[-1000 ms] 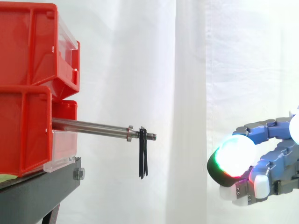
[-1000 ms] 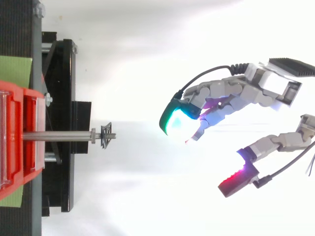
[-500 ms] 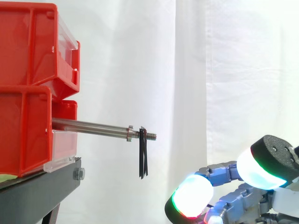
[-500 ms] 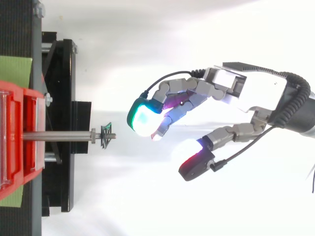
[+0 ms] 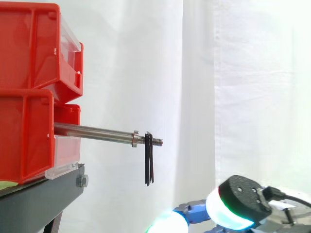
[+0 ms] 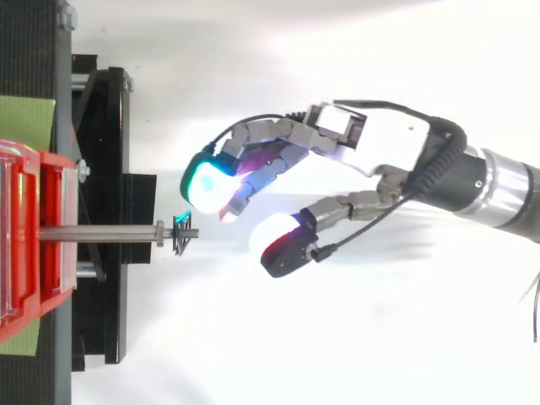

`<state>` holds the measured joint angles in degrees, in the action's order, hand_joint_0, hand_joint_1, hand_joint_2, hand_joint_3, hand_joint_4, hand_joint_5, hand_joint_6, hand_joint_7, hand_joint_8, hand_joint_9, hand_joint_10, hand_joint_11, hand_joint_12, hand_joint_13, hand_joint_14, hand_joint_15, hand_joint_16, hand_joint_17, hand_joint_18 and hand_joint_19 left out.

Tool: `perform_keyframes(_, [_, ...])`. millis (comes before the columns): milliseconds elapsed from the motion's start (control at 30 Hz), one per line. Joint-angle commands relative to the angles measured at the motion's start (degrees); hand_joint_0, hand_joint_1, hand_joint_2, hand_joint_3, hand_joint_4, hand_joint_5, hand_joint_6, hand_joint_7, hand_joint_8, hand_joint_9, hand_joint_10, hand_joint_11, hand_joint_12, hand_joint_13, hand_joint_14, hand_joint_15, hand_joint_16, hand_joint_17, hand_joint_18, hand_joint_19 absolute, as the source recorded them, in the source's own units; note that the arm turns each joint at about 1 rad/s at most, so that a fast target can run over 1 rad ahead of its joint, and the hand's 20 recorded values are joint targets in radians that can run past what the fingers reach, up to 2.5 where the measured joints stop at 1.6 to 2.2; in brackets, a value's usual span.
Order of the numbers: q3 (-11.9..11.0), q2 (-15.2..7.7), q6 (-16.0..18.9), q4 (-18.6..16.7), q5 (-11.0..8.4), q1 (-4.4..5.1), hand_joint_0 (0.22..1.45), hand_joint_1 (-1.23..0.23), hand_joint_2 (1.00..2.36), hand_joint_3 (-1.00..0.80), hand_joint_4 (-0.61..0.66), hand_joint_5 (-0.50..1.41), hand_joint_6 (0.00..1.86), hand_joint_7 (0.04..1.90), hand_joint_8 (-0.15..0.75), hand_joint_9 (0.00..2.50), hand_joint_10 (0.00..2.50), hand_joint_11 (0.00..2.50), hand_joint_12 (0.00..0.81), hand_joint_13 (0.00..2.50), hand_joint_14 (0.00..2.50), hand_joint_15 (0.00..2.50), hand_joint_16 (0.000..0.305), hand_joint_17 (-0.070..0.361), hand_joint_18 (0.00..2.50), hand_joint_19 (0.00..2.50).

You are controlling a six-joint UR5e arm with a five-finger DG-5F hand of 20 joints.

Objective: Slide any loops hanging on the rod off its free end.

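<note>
The black loop [image 5: 148, 158] will keep a rectangular shape when I pull it off the rod, because its long sides hang straight to squared bottom ends [image 5: 148, 183].
A steel rod [image 5: 95, 131] sticks out level to the right from the red bins [image 5: 29, 92]; it also shows from above as the rod [image 6: 101, 233]. A black loop [image 5: 149, 164] hangs near the rod's threaded free end, just past a collar, and from above the loop [image 6: 181, 234] sits at the rod's tip. My hand [image 6: 371, 156] reaches in from the right, open, with fingers loosely bent and thumb spread, holding nothing. Its glowing fingertips [image 6: 207, 181] are just right of the loop and not touching it. From the side, the hand [image 5: 238, 204] is below the rod's level.
Two red bins are stacked on a black stand [image 5: 43, 196], with a clear plastic front [image 5: 65, 155] on the lower one. A white curtain [image 5: 218, 73] hangs behind. Open space lies right of the rod's end.
The hand has moved left toward the rod's free end and dropped lower in the side view. The loop and rod have not moved.
</note>
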<state>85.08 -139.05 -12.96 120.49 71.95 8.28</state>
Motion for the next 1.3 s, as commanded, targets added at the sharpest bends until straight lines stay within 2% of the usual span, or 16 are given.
perform_keyframes(0, [-1.14, -0.78, 0.75, -0.35, 0.21, -0.11, 0.56, -0.68, 1.00, -0.45, 0.34, -0.17, 0.50, 0.96, 0.336, 0.91, 0.01, 0.39, 0.339, 0.69, 0.00, 0.09, 0.043, 0.098, 0.55, 0.18])
perform_keyframes(233, [-2.73, -0.78, -0.75, -1.14, 2.23, -0.37, 0.56, -0.68, 1.00, -0.45, 0.33, -0.17, 0.50, 0.96, 0.337, 0.91, 0.01, 0.40, 0.339, 0.69, 0.00, 0.08, 0.044, 0.098, 0.56, 0.19])
perform_keyframes(300, [-3.34, -1.04, -2.68, -1.14, 2.67, -0.37, 0.56, -0.68, 1.00, -0.45, 0.33, -0.17, 0.50, 0.96, 0.335, 0.91, 0.01, 0.40, 0.341, 0.69, 0.00, 0.09, 0.044, 0.099, 0.56, 0.19])
perform_keyframes(367, [-4.31, -2.63, -3.38, -1.14, 2.76, -0.46, 0.57, -0.68, 1.00, -0.45, 0.33, -0.16, 0.50, 0.96, 0.335, 0.91, 0.01, 0.39, 0.341, 0.69, 0.00, 0.09, 0.044, 0.099, 0.56, 0.20])
perform_keyframes(400, [-5.63, -4.38, -3.21, -1.49, 2.85, -0.73, 0.57, -0.68, 1.00, -0.45, 0.34, -0.16, 0.50, 0.96, 0.335, 0.91, 0.01, 0.39, 0.340, 0.69, 0.00, 0.09, 0.044, 0.099, 0.56, 0.20])
perform_keyframes(500, [-8.00, -6.23, -1.10, -2.63, 4.08, -1.08, 0.57, -0.68, 1.00, -0.44, 0.34, -0.16, 0.50, 0.96, 0.332, 0.92, 0.01, 0.39, 0.341, 0.69, 0.00, 0.09, 0.044, 0.100, 0.56, 0.20])
perform_keyframes(667, [-8.35, -6.23, -0.83, -3.51, 4.52, -1.08, 0.57, -0.68, 1.01, -0.44, 0.34, -0.16, 0.50, 0.97, 0.336, 0.92, 0.01, 0.40, 0.340, 0.69, 0.00, 0.09, 0.045, 0.100, 0.57, 0.21])
perform_keyframes(800, [-9.23, -6.23, -0.75, -3.69, 5.57, -1.25, 0.57, -0.67, 1.00, -0.44, 0.34, -0.16, 0.50, 0.96, 0.336, 0.92, 0.01, 0.39, 0.341, 0.69, 0.00, 0.09, 0.044, 0.100, 0.57, 0.21])
perform_keyframes(1000, [-9.32, -6.23, -0.75, -3.77, 7.07, -1.25, 0.58, -0.66, 1.00, -0.43, 0.34, -0.16, 0.50, 0.96, 0.334, 0.92, 0.01, 0.39, 0.340, 0.70, 0.00, 0.09, 0.045, 0.100, 0.58, 0.20])
perform_keyframes(1267, [-9.67, -6.23, -0.75, -3.95, 7.16, -1.43, 0.60, -0.64, 1.01, -0.41, 0.34, -0.15, 0.50, 0.98, 0.335, 0.94, 0.01, 0.40, 0.336, 0.70, 0.00, 0.09, 0.044, 0.099, 0.59, 0.22])
